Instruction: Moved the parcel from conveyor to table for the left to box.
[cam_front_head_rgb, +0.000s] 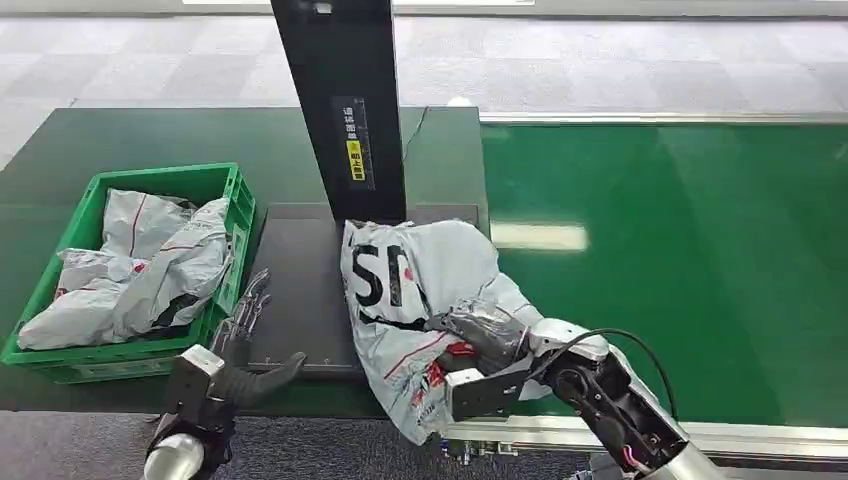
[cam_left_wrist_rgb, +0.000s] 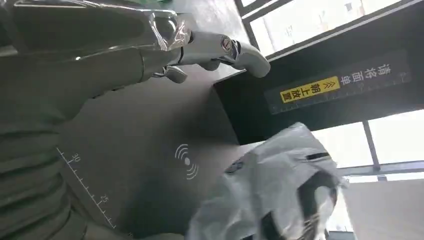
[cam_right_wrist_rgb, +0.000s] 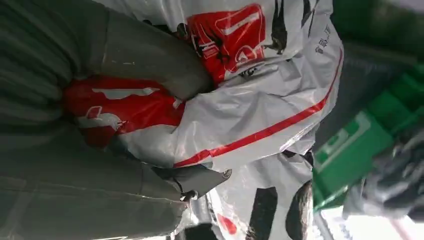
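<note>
I expect the white parcel (cam_front_head_rgb: 418, 274) to bunch up and spread out around my left gripper when I carry it, because it puckers (cam_front_head_rgb: 446, 338) under my right gripper.
A white plastic parcel (cam_front_head_rgb: 415, 300) with black letters and red print lies partly on the dark scale plate (cam_front_head_rgb: 300, 290) and partly over the edge of the green conveyor (cam_front_head_rgb: 680, 260). My right hand (cam_front_head_rgb: 478, 335) grips its crumpled near end; in the right wrist view the thumb (cam_right_wrist_rgb: 150, 55) presses into the red-printed film of the parcel (cam_right_wrist_rgb: 260, 105). My left hand (cam_front_head_rgb: 245, 345) hovers open over the plate's near left part, fingers spread, a short way left of the parcel. The left wrist view shows its fingers (cam_left_wrist_rgb: 220, 47) above the plate and the parcel (cam_left_wrist_rgb: 280, 185) beyond.
A green crate (cam_front_head_rgb: 215, 190) holding several white parcels stands left of the plate. A black upright post (cam_front_head_rgb: 340, 100) with a yellow label rises at the plate's far edge. The conveyor belt stretches off to the right.
</note>
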